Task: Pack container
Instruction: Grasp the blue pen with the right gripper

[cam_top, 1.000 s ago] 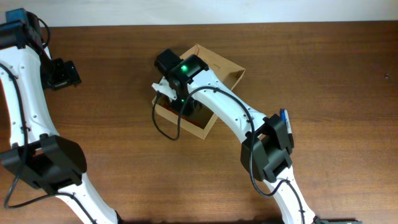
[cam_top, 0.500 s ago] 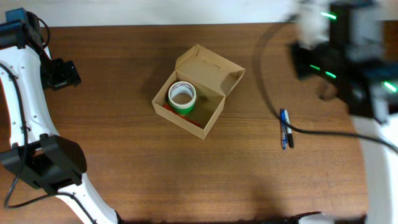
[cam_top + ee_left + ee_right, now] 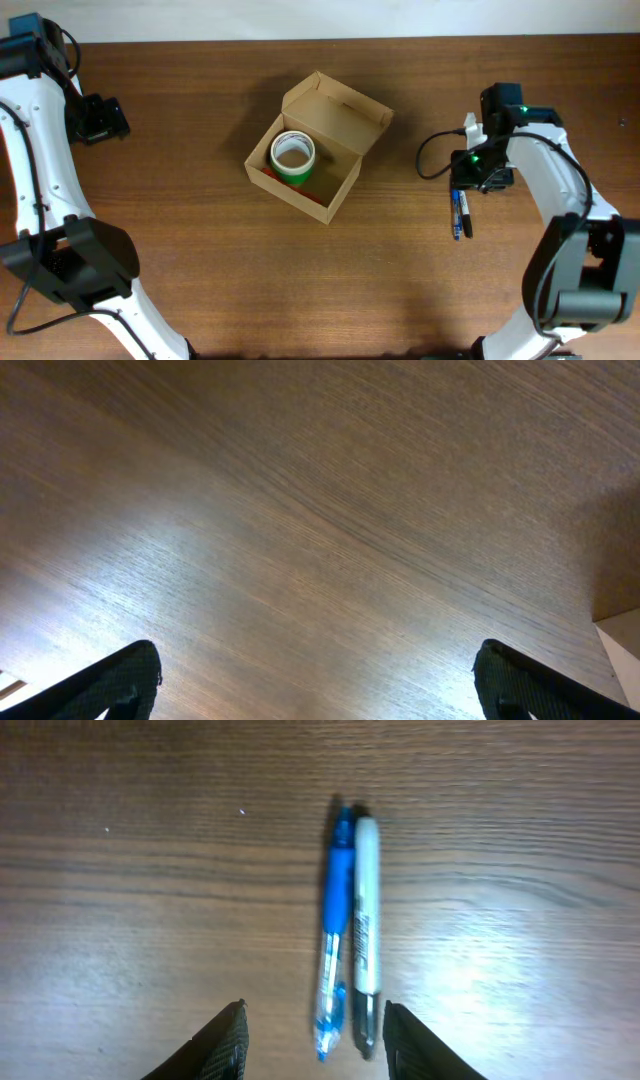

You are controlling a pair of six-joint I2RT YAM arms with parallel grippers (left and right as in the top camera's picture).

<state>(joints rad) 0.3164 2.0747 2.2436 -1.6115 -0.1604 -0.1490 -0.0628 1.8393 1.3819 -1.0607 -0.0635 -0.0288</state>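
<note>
The blue pen (image 3: pixel 339 890) lies lengthwise between my open fingers with its outer side clear. My right gripper should go down next until the fingers straddle the pen's body (image 3: pixel 330 965).
The tan cardboard container (image 3: pixel 338 190) sits open at the table's middle with its flap lid up at the back. A green tape roll (image 3: pixel 293 155) lies inside it. A blue pen (image 3: pixel 455 215) and a grey marker (image 3: pixel 465 217) lie side by side on the table to the right. My right gripper (image 3: pixel 470 178) is open just above their upper ends; in the right wrist view the blue pen (image 3: pixel 335 920) and the marker (image 3: pixel 364 910) lie between the open fingers (image 3: pixel 315 1040). My left gripper (image 3: pixel 100 118) is open and empty at the far left, over bare wood (image 3: pixel 315 690).
The table's back edge meets a white wall along the top. A corner of the container (image 3: pixel 620 600) shows at the right edge of the left wrist view. Black cables hang from both arms.
My right arm left the container, with the tape roll lying in it, swung far right, and now sits over the pen and marker. The left arm has not moved.
</note>
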